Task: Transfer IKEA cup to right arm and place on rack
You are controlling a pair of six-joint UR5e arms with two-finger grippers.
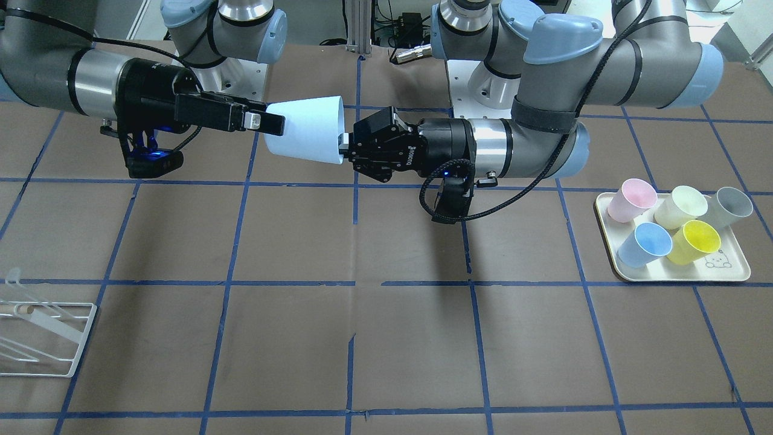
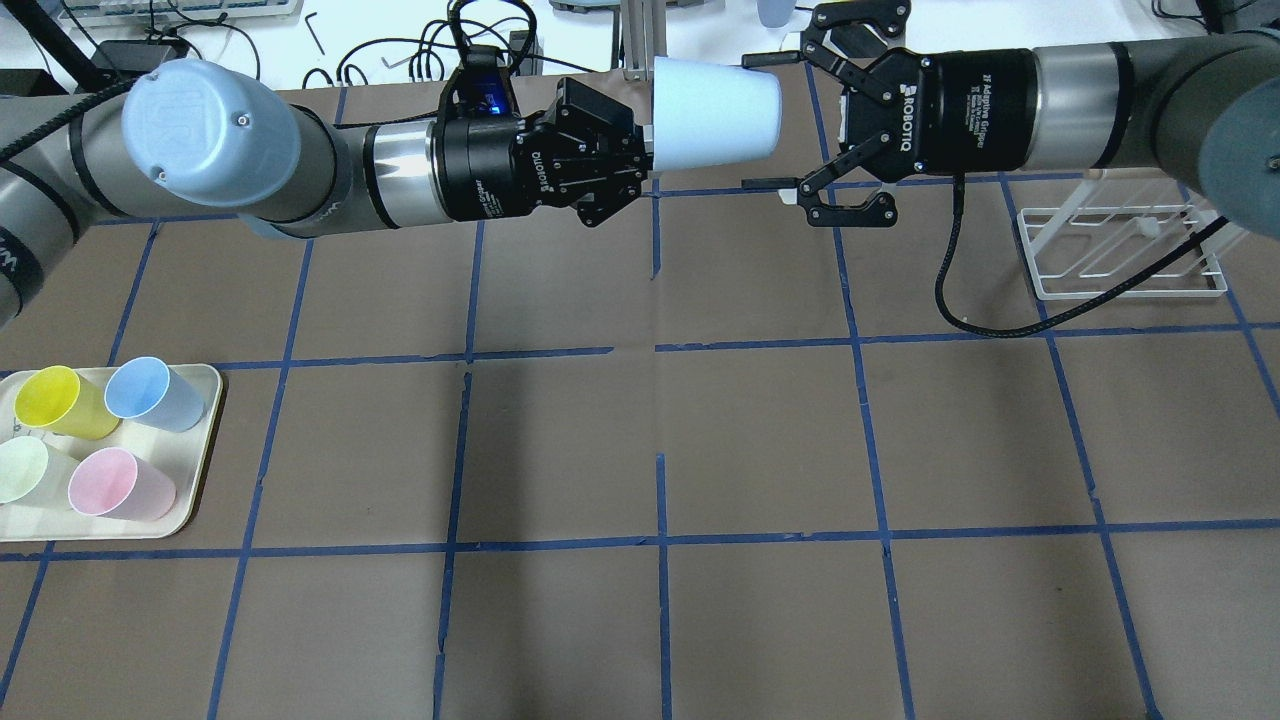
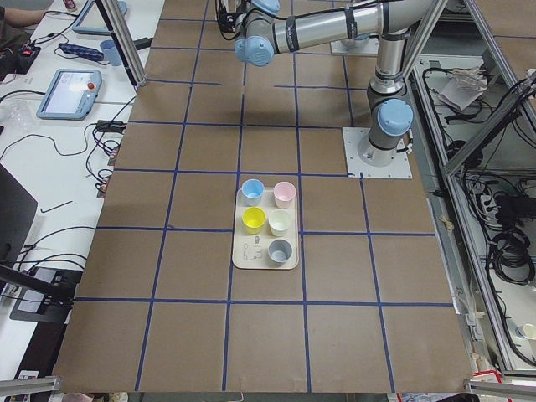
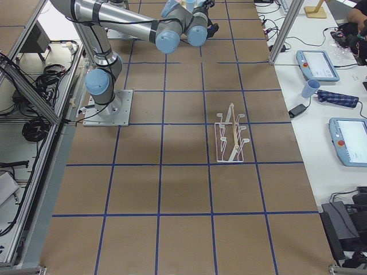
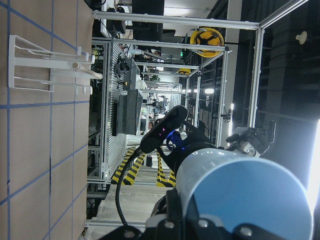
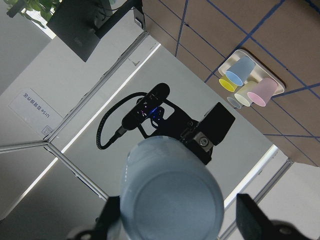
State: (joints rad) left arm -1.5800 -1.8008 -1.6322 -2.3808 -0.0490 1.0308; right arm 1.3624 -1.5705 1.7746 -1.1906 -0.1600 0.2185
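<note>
My gripper will place the IKEA cup (image 1: pixel 304 130) on the rack's wire arm (image 1: pixel 22 286), and the cup will rest there tilted on its side, because the arm slants up to a wide end.
The IKEA cup (image 2: pixel 715 110), very pale blue, is held on its side above the table's far middle. My left gripper (image 2: pixel 648 150) is shut on its rim; it also shows in the front view (image 1: pixel 345 148) with the cup (image 1: pixel 308 130). My right gripper (image 2: pixel 768 125) is open, with one finger on each side of the cup's base, apart from it. In the right wrist view the cup's base (image 6: pixel 172 200) sits between the spread fingers (image 6: pixel 255 215). The white wire rack (image 2: pixel 1120 250) stands on the table below the right arm.
A cream tray (image 2: pixel 205 440) at the table's left end holds several cups, among them a sky-blue cup (image 2: pixel 150 392), a yellow cup (image 2: pixel 62 402) and a pink cup (image 2: pixel 120 485). A black cable (image 2: pixel 980 315) hangs from the right wrist near the rack.
</note>
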